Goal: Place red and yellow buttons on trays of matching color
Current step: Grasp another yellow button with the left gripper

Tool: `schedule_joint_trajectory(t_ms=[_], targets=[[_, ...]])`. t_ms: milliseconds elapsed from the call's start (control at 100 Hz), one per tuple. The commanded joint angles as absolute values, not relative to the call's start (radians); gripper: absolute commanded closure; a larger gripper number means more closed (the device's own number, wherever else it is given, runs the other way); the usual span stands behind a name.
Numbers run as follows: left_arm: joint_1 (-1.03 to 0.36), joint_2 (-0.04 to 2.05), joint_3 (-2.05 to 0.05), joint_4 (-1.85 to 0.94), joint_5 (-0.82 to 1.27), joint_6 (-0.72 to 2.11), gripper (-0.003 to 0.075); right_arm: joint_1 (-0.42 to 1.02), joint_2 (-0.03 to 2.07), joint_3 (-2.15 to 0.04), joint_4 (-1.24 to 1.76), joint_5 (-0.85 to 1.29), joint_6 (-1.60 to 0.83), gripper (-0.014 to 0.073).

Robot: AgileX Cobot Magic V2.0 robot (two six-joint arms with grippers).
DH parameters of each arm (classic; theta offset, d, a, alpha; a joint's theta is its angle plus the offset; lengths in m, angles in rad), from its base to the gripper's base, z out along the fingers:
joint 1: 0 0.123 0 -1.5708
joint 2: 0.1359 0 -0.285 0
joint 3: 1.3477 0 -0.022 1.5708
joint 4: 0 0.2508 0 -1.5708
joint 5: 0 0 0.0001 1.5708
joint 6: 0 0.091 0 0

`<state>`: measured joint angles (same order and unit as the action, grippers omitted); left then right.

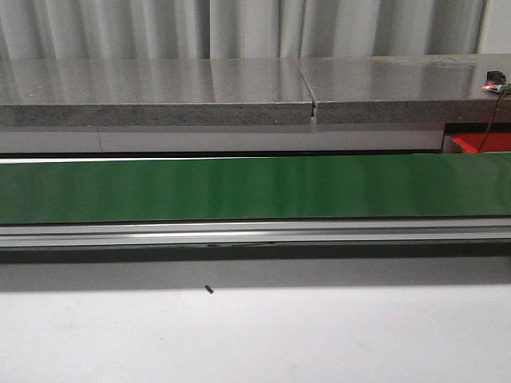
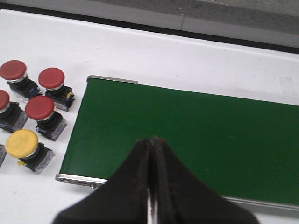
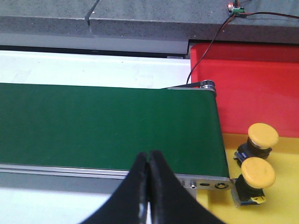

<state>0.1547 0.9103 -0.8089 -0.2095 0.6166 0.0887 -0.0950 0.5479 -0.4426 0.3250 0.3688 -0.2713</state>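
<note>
The yellow button (image 2: 23,143) stands beyond the end of the green belt, too far for my right gripper to reach, so next my left gripper picks it up and moves it over the belt (image 2: 119,123).
In the left wrist view, several red buttons (image 2: 39,108) and one yellow button (image 2: 22,143) stand on the white table beside the end of the green conveyor belt (image 2: 187,135). My left gripper (image 2: 152,140) is shut and empty over the belt's near edge. In the right wrist view, two yellow buttons (image 3: 263,135) (image 3: 257,171) sit on the yellow tray (image 3: 280,205) past the belt's other end. The red tray (image 3: 252,84) lies behind the yellow one and shows no buttons. My right gripper (image 3: 148,155) is shut and empty above the belt's near rail.
The green belt (image 1: 255,187) spans the front view, with a grey stone ledge (image 1: 239,88) behind it. A corner of the red tray (image 1: 479,144) shows at far right. A small circuit board with a wire (image 3: 236,9) sits on the ledge above the red tray.
</note>
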Motion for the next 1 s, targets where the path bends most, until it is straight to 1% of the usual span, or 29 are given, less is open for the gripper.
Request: schedule_joint_trajectory(t_ms=[0,270,340,410,440,460,500,510,530,550,570,580,630,650,680,830,990], targets=[[0.183,0.948,-0.867,-0.217,0.557,0.073,0.0741,-0.094,0.547,-0.469,0.334,0.299,-0.280,0.0659],[0.326,1.077,-0.898,-0.224,0.563,0.035,0.0736,-0.094,0.547,-0.469,0.334,0.299,-0.280,0.0659],[0.362,1.101,-0.898,-0.224,0.563,0.035,0.0692,-0.094,0.547,-0.469,0.334,0.299,-0.280,0.0659],[0.394,1.124,-0.898,-0.232,0.563,0.035,0.0588,-0.094,0.547,-0.469,0.334,0.299,-0.280,0.0659],[0.405,1.133,-0.898,-0.238,0.563,0.035,0.0519,-0.094,0.547,-0.469,0.334,0.299,-0.280,0.0659],[0.412,1.139,-0.898,-0.242,0.563,0.035,0.0488,-0.094,0.547,-0.469,0.334,0.299,-0.280,0.0659],[0.426,1.151,-0.898,-0.245,0.563,0.035,0.0387,-0.094,0.547,-0.469,0.334,0.299,-0.280,0.0659],[0.428,1.153,-0.898,-0.247,0.563,0.035,0.0352,-0.094,0.547,-0.469,0.334,0.299,-0.280,0.0659],[0.433,1.159,-0.898,-0.249,0.563,0.035,0.0318,-0.094,0.547,-0.469,0.334,0.299,-0.280,0.0659],[0.441,1.166,-0.898,-0.252,0.563,0.035,0.0251,-0.094,0.547,-0.469,0.334,0.299,-0.280,0.0659],[0.444,1.174,-0.900,-0.256,0.563,0.035,0.0220,-0.094,0.547,-0.469,0.334,0.299,-0.280,0.0659],[0.446,1.177,-0.900,-0.261,0.566,0.035,0.0192,-0.094,0.547,-0.469,0.334,0.299,-0.280,0.0659],[0.460,1.202,-0.909,-0.275,0.594,0.035,0.0120,-0.094,0.547,-0.469,0.334,0.299,-0.280,0.0659],[0.464,1.210,-0.912,-0.275,0.604,0.035,0.0104,-0.094,0.547,-0.469,0.334,0.299,-0.280,0.0659],[0.472,1.227,-0.922,-0.281,0.623,0.035,0.0097,-0.094,0.547,-0.469,0.334,0.299,-0.280,0.0659],[0.506,1.331,-0.973,-0.290,0.705,0.024,0.0105,-0.094,0.547,-0.469,0.334,0.299,-0.280,0.0659],[0.537,1.432,-1.016,-0.290,0.738,0.015,0.0105,-0.094,0.547,-0.469,0.334,0.299,-0.280,0.0659]])
